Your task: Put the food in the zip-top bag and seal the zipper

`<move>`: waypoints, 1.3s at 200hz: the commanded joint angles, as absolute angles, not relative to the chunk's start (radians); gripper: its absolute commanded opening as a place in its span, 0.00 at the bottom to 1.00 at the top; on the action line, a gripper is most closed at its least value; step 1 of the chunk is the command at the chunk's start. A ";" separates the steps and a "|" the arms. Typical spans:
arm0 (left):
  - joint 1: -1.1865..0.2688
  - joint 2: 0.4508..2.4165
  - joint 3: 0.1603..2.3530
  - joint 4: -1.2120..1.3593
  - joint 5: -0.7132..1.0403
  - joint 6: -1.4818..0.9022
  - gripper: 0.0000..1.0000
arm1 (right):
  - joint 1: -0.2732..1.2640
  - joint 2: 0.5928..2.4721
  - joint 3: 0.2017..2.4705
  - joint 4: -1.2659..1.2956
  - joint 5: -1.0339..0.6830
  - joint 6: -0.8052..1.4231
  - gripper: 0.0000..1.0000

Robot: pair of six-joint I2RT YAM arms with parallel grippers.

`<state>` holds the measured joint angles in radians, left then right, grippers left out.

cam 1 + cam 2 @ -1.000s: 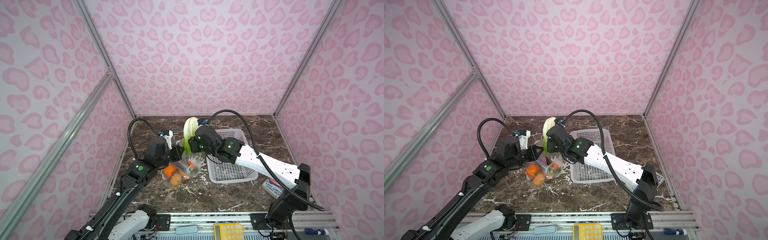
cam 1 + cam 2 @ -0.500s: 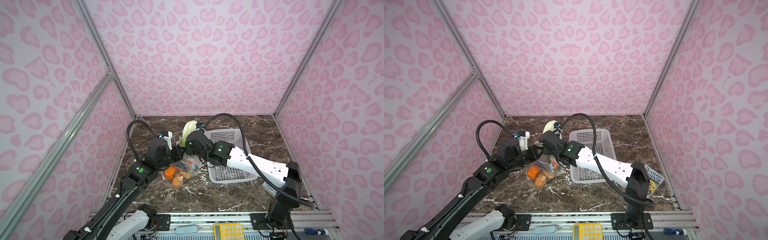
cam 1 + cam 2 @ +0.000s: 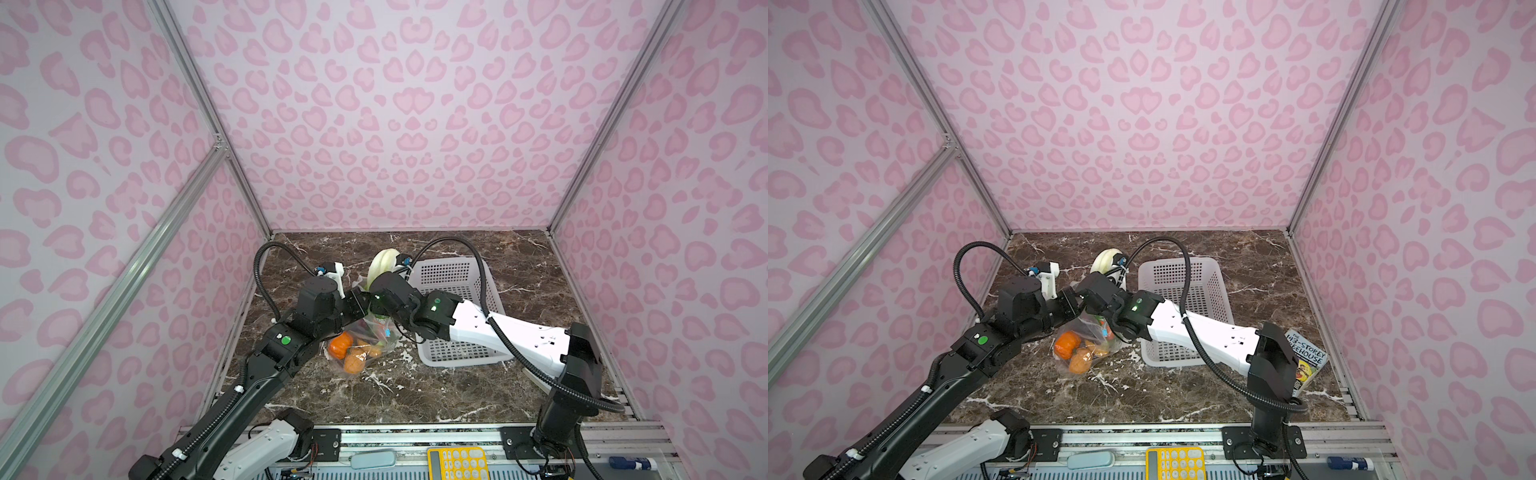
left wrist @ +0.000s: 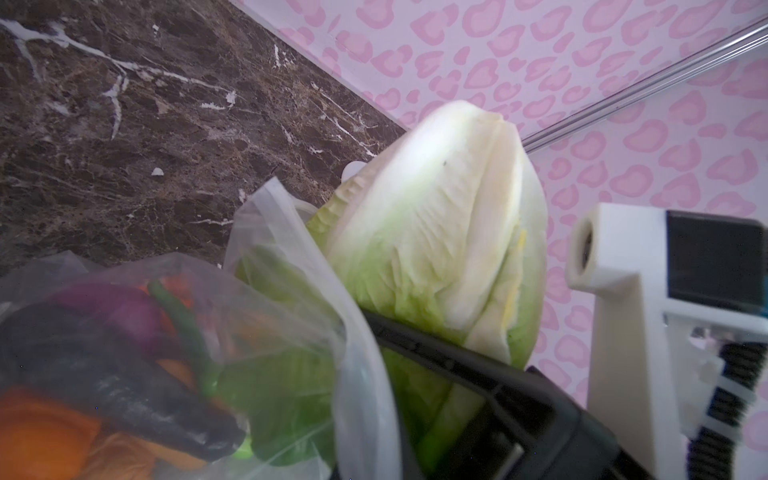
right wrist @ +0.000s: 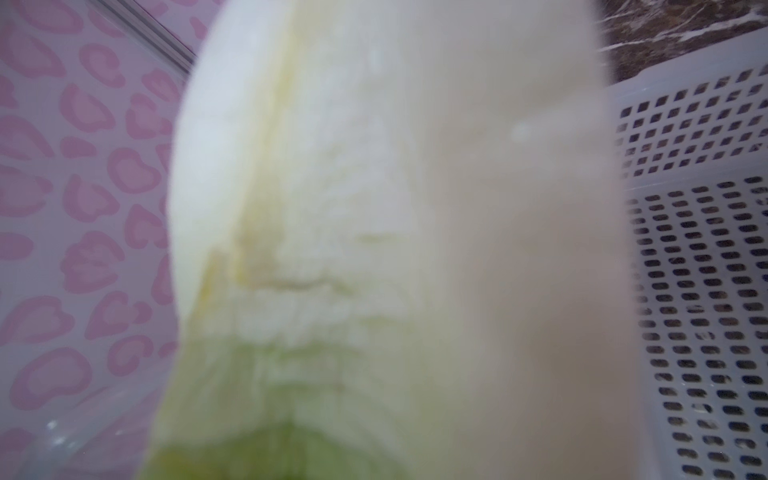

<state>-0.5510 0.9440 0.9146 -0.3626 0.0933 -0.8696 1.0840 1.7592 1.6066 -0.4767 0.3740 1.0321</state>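
My left gripper's finger is against the side of the cabbage, which stands high in the bag's opening (image 4: 345, 320), so my right gripper should first pull the cabbage clear toward the basket (image 3: 436, 276).
The clear zip-top bag (image 3: 365, 345) lies on the marble at centre-left, its mouth raised; an orange pumpkin (image 3: 340, 345) and other food pieces show through it. My left gripper (image 3: 359, 305) is shut on the bag's mouth edge (image 4: 361, 395). The green-white cabbage (image 3: 382, 266) stands upright, white end up, its green end down inside the mouth. My right gripper (image 3: 374, 309) is closed round its lower part. In both top views the cabbage (image 3: 1104, 264) rises behind the wrists. A purple onion (image 4: 124, 307) shows through the film. The zipper's blue tab (image 3: 387, 332) hangs at the bag's right side.
A white perforated basket (image 3: 453, 291) stands right of the bag, under the right arm. A book (image 3: 1304, 361) lies at the front right. A yellow calculator (image 3: 457, 463) sits on the front rail. Pink walls close in three sides.
My right gripper has carried the cabbage left and down, sinking its green end into the bag's mouth. The left gripper has kept hold of the bag edge.
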 commanded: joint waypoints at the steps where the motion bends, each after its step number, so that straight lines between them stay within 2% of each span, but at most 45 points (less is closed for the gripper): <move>1: -0.581 0.951 0.903 -0.335 0.064 -0.877 0.03 | 1.077 1.743 1.608 -0.366 0.377 1.119 0.46; 41: -0.617 0.947 0.885 -0.302 0.011 -0.911 0.03 | 1.083 1.766 1.597 -0.361 0.376 1.189 0.44; 85: -0.621 0.918 0.904 -0.323 -0.023 -0.903 0.03 | 1.118 1.780 1.539 -0.367 0.518 1.185 0.42; 97: -0.621 0.904 0.901 -0.314 -0.027 -0.908 0.03 | 1.120 1.782 1.507 -0.335 0.502 1.200 0.42; 154: -0.621 0.914 0.907 -0.297 -0.022 -0.903 0.03 | 1.151 1.808 1.497 -0.329 0.547 1.147 0.43; 181: -0.620 0.931 0.898 -0.278 -0.010 -0.894 0.03 | 1.170 1.798 1.494 -0.329 0.611 1.091 0.50; 216: -0.621 0.967 0.868 -0.187 0.084 -0.826 0.03 | 1.161 1.735 1.338 -0.170 0.538 1.013 0.62; 260: -0.629 1.046 0.861 -0.156 0.226 -0.754 0.03 | 1.117 1.661 1.248 -0.107 0.454 0.976 0.64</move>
<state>-0.6209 1.0157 0.8612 -0.2298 0.0803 -0.8124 1.1282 1.6920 1.2812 -0.2287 0.5148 1.0222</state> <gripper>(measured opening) 0.049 0.640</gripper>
